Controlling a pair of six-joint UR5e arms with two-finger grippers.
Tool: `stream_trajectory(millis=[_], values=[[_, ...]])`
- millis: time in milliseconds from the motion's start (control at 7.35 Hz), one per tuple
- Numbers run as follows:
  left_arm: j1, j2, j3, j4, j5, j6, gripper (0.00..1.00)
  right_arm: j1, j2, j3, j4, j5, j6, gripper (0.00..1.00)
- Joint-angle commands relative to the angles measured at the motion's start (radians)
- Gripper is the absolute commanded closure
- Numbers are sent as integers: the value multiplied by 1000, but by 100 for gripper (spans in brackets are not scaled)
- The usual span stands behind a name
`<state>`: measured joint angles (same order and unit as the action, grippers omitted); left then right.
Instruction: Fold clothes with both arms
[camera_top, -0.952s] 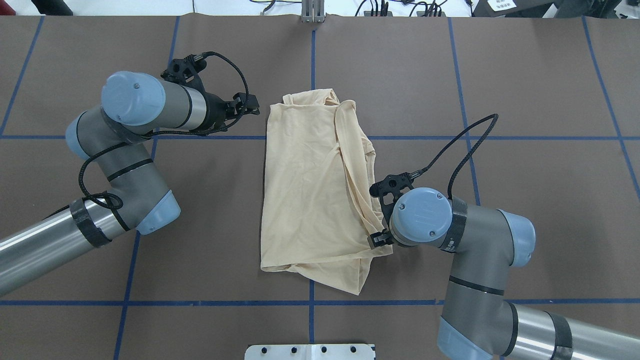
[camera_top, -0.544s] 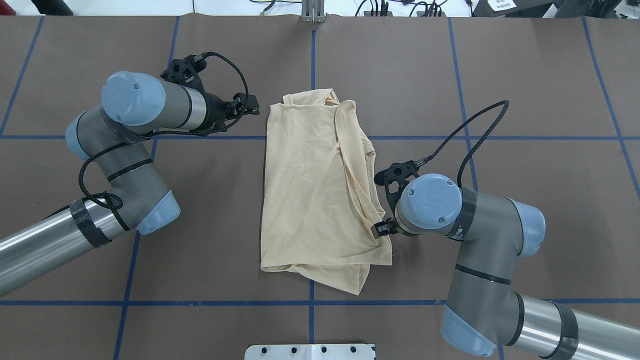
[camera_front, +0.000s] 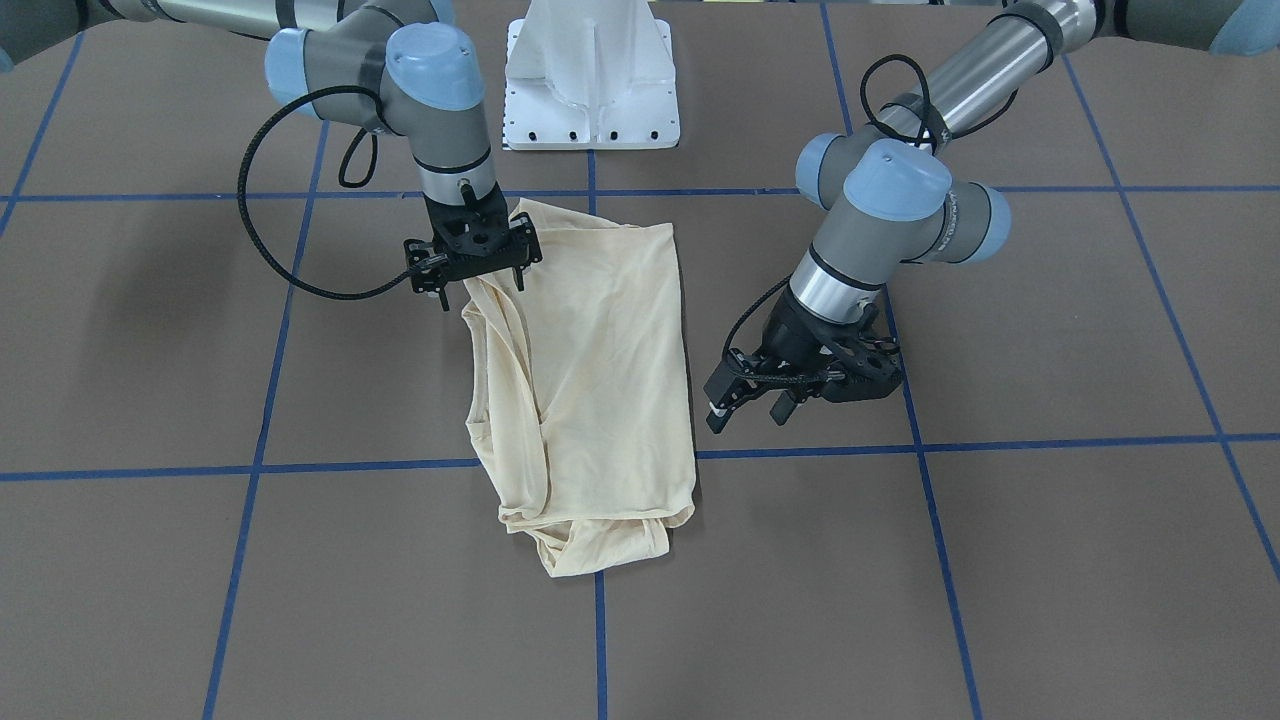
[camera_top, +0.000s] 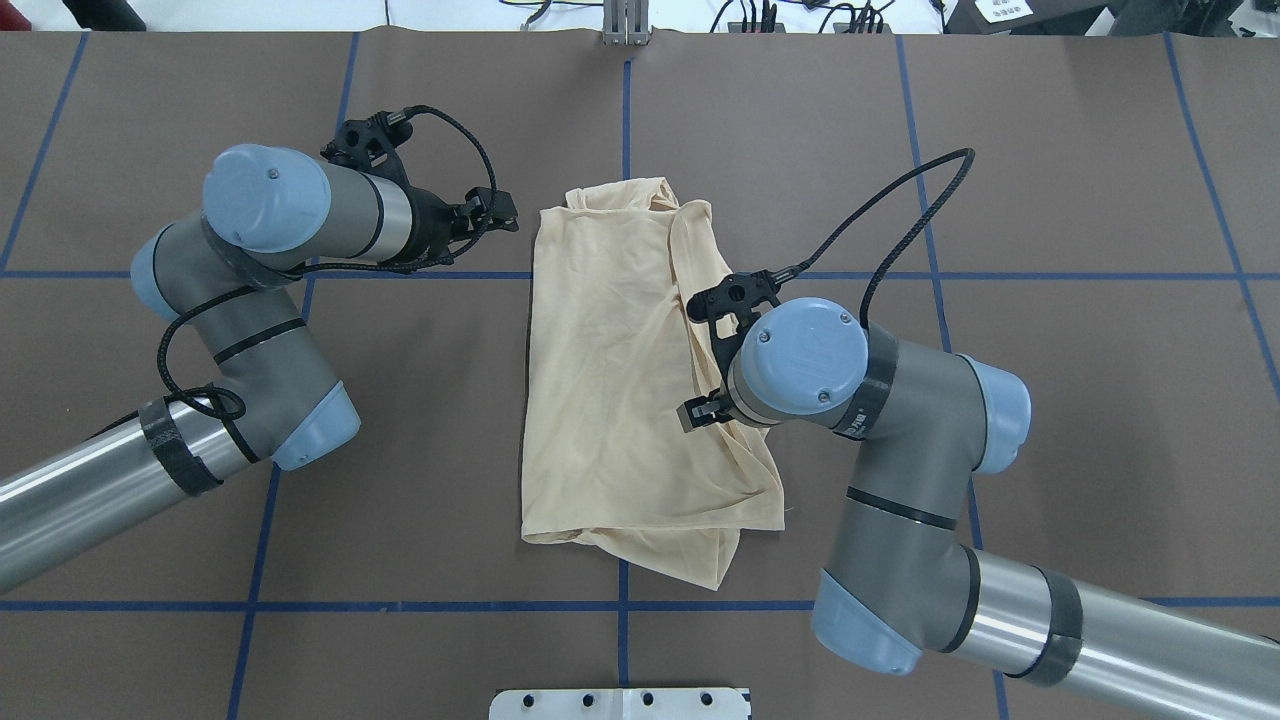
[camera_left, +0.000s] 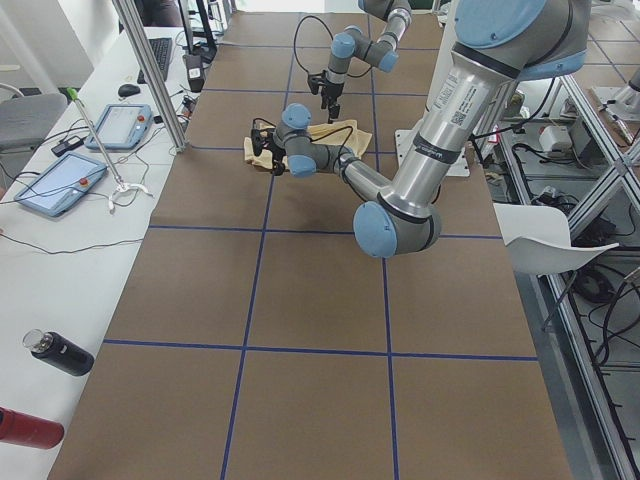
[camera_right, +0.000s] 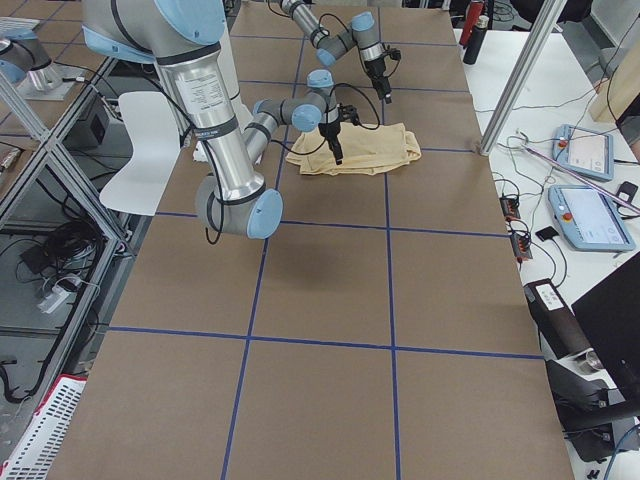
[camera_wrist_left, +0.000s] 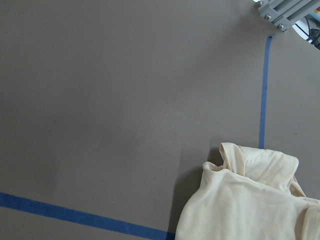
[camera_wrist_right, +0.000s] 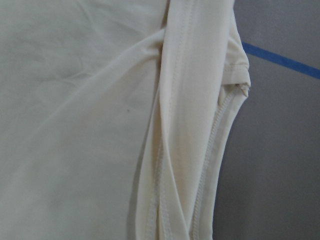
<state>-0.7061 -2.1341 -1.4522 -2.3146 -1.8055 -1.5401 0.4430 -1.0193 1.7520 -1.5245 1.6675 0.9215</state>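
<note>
My gripper will make the fold swing outward when it pulls, while the shirt's body stays flat, because the fold's stitched edge (camera_wrist_right: 164, 117) lies loose along a shadowed gap.
The pale cream-yellow shirt (camera_top: 610, 380) lies folded lengthwise in the middle of the brown table, with a sleeve fold along its right side. Its print is hidden. It also shows in the front view (camera_front: 590, 370) and both wrist views (camera_wrist_left: 250, 210) (camera_wrist_right: 75, 125). My right gripper (camera_front: 480, 285) hangs open and empty just above the shirt's right-side fold; in the overhead view (camera_top: 705, 410) its wrist mostly covers it. My left gripper (camera_front: 750, 400) is open and empty, low over bare table just left of the shirt's far corner (camera_top: 495, 212).
The white pedestal base (camera_front: 590, 90) stands at the table's near edge behind the shirt. Blue tape lines (camera_top: 620, 605) grid the brown mat. A side bench holds tablets (camera_left: 50, 185) and bottles (camera_left: 60, 352); a metal post (camera_left: 150, 70) stands beside it.
My right arm has moved from the shirt's near right corner away from the base and leftward, over the right-side fold. The shirt's near right hem now lies uncovered. The left arm has not moved.
</note>
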Motion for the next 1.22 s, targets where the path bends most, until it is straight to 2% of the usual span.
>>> stream_trajectory(millis=[0,136,408,544,1088], values=[[2,0,7,-5,2,0,0,0,28,-109,127,-15,-3,0],[2,2,9,-9,2,0,0,0,31,-111,127,-15,-3,5],[2,2,21,-12,2,0,0,2,30,-109,125,-15,-15,36],[2,0,24,-12,2,-2,0,0,30,-111,124,-15,-29,47],[4,2,27,-14,3,-2,0,5,31,-111,124,-22,-38,49]])
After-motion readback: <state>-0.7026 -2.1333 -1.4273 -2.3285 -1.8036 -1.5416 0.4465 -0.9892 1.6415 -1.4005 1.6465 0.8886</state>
